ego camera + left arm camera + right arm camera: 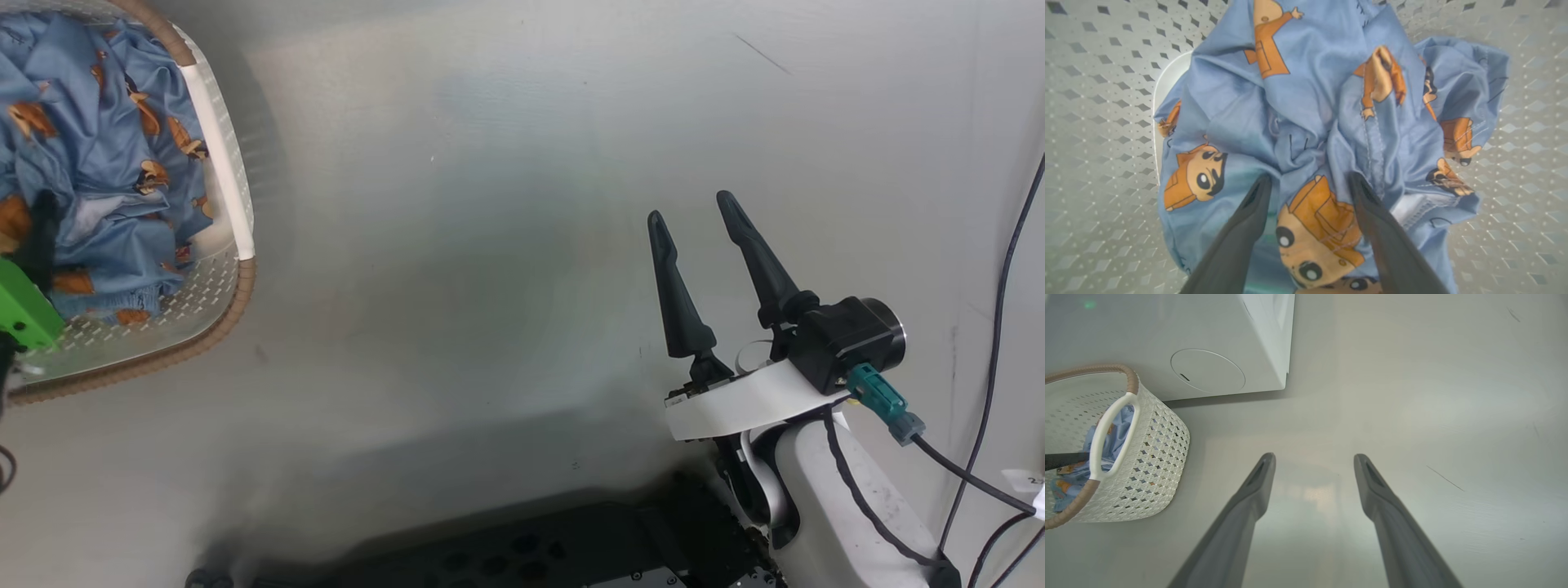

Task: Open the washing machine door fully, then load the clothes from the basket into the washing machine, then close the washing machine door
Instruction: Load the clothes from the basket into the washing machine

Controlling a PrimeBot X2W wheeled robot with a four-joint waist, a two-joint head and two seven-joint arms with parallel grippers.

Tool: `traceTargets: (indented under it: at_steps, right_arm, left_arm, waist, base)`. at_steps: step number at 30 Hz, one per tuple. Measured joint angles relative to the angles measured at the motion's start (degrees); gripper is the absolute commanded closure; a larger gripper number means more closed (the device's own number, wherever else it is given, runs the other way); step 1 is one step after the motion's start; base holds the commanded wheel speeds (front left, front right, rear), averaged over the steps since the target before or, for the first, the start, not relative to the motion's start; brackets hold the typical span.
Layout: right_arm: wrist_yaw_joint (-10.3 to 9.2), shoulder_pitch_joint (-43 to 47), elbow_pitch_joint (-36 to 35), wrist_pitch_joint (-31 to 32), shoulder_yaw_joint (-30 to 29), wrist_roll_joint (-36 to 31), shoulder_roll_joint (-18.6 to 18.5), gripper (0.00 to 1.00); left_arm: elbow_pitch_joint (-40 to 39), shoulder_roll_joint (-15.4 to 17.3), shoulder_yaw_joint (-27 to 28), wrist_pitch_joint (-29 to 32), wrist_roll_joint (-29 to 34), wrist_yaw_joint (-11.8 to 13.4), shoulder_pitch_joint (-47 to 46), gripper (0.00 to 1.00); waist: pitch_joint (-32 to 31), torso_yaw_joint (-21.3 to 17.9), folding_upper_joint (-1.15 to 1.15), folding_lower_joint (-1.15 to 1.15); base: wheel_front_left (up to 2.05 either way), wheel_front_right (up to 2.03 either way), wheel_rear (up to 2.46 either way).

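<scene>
The clothes are piled in overlapping folds [127, 211] across the bottom of the basket, so I expect another garment to be hidden underneath when I lift the top one [93, 147].
The clothes [1310, 102], light blue with cartoon children in orange-brown outfits, lie bundled in the cream perforated basket [1094, 102]. My left gripper [1308, 179] is open right down at the bundle, its fingertips on either side of a printed fold. In the head view the basket [220, 163] with the clothes [98, 139] sits at the upper left. My right gripper [692, 211] hangs open over bare floor, well right of the basket. The right wrist view shows that gripper [1314, 457] open, the basket [1151, 457] at the left, and the white washing machine [1229, 335] behind it. The washing machine door is out of view.
Black cables [996, 327] hang along the right edge of the head view. My dark base [531, 555] lies along the bottom. A round cover [1207, 370] sits low on the machine's front. Grey floor stretches between basket and right gripper.
</scene>
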Motion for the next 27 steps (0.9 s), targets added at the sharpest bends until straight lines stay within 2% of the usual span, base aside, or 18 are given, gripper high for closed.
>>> traceTargets:
  at_steps: [9, 18, 19, 20, 21, 22, 27]
  right_arm:
    - [-0.49, -0.1, -0.6, 0.0, 0.4, 0.1, 0.0, 0.0]
    - [-0.58, -0.2, -1.1, 0.0, 0.3, 0.4, 0.0, 0.0]
    - [-0.58, -0.3, -1.1, 0.0, 0.3, 0.4, 0.0, 0.0]
    - [-0.59, -0.4, -1.1, 0.0, 0.3, 0.4, 0.0, 0.0]
    - [-0.59, -0.5, -1.1, 0.0, 0.2, 0.4, 0.0, 0.0]
    - [-0.63, -0.7, -1.1, 0.0, 0.1, 0.4, 0.0, 0.0]
    - [-1.0, -1.4, -1.1, 0.0, -0.4, 0.4, 0.0, 0.0]
  left_arm:
    - [2.4, 0.7, -1.5, 3.8, 1.4, 0.0, -4.2, 0.0]
    - [4.5, 0.1, -2.0, 4.2, 1.4, 0.0, -5.6, 0.0]
    - [4.5, 0.1, -2.4, 4.2, 1.4, 0.0, -5.7, 0.24]
    - [4.5, 0.0, -2.7, 3.7, 1.4, 0.0, -5.7, 0.58]
    - [4.5, -0.1, -2.9, 3.3, 1.4, 0.0, -5.7, 0.7]
    - [4.5, -0.4, -3.1, 3.2, 1.4, 0.0, -5.8, 1.0]
    - [4.9, -2.0, -3.5, 0.5, 1.4, 0.0, -5.9, 1.0]
  waist:
    - [1.8, -1.0, 0.0, 0.0]
    - [3.1, -1.3, 0.0, 0.0]
    - [3.1, -1.3, 0.0, 0.0]
    - [3.2, -1.3, 0.0, 0.0]
    - [3.2, -1.3, 0.0, 0.0]
    - [3.2, -1.3, 0.0, 0.0]
    - [2.6, -1.1, 0.0, 0.0]
  base:
    - [0.0, 0.0, 0.0]
    - [0.0, 0.0, 0.0]
    - [0.0, 0.0, 0.0]
    - [0.0, 0.0, 0.0]
    - [0.0, 0.0, 0.0]
    - [0.0, 0.0, 0.0]
    - [0.0, 0.0, 0.0]
